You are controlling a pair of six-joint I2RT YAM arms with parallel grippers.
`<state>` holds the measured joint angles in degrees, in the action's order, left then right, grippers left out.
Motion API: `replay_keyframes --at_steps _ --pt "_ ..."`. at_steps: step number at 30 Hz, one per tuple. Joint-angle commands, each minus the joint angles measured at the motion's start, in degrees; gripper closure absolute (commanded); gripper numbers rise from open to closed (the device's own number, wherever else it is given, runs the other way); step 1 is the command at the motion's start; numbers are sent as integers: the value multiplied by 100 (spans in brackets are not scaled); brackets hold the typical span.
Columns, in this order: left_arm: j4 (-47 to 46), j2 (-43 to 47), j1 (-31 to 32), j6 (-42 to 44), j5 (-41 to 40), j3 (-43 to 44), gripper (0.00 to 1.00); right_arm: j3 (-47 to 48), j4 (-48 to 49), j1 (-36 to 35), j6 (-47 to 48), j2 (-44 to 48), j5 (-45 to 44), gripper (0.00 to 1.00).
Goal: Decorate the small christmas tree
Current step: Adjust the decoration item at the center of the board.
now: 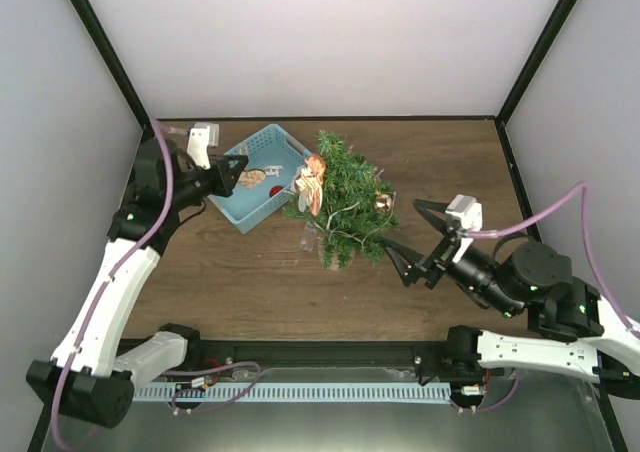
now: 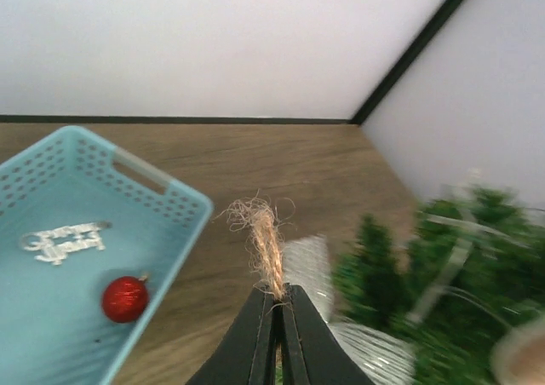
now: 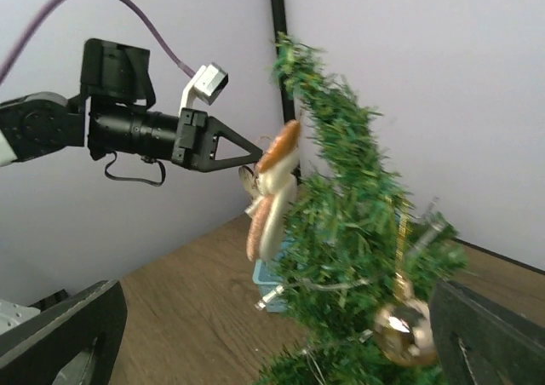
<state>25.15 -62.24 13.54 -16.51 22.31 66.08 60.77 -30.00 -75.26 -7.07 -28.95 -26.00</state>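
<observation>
The robot's left gripper is holding the ornament by its twine cord (image 2: 268,250), so its right gripper should take the hanging ornament (image 1: 252,178) before the loop goes over a branch.
The small christmas tree (image 1: 345,204) stands mid-table, green and bushy, and leans in the right wrist view (image 3: 349,232). An orange-and-white ornament (image 1: 313,184) hangs on its left side (image 3: 271,193), and a gold bauble (image 1: 382,201) hangs on its right. My left gripper (image 1: 234,175) hovers over the basket, left of the tree, shut on a frayed twine cord (image 2: 266,249). What hangs from the cord is hidden under the jaws. My right gripper (image 1: 400,230) is open at the tree's lower right, its fingers (image 3: 60,334) spread wide either side of the branches.
A light-blue plastic basket (image 1: 262,144) sits behind and left of the tree. It holds a red glitter bauble (image 2: 125,298) and a silver lettering ornament (image 2: 64,242). Something silver (image 2: 311,266) shows blurred by the tree. White walls with black frame posts enclose the table.
</observation>
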Motion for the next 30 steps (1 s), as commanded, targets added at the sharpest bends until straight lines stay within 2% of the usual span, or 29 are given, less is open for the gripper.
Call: replay_keyframes --at_steps 1,4,8,11,13,18,23,26,30 --pt "151 634 34 -391 941 -159 96 489 656 -33 496 -526 466 4" --pt "191 1014 35 -617 1215 -194 96 1027 919 -39 736 -1148 768 13" --pt "93 1350 35 -920 1711 -173 96 1831 1089 -35 1001 -2069 1289 32" --pt "-8 1570 34 -1100 1982 -142 96 2220 1304 -32 1116 -2640 1635 51" --pt "-167 1725 32 -1228 2202 -148 96 2424 1440 -37 1133 -2979 1882 56" --pt "-706 2080 35 -1595 2723 -196 96 2658 1611 -33 1248 -3622 1926 57" --pt "-1784 2312 35 -2282 3322 -390 96 2656 1472 -33 1323 -3982 1931 54" --pt "-1906 2379 35 -2223 3461 -449 96 2590 1483 -35 1256 -3868 1875 50" --pt "-1764 2353 35 -1896 3358 -645 96 2354 1794 -34 1249 -3469 1725 36"
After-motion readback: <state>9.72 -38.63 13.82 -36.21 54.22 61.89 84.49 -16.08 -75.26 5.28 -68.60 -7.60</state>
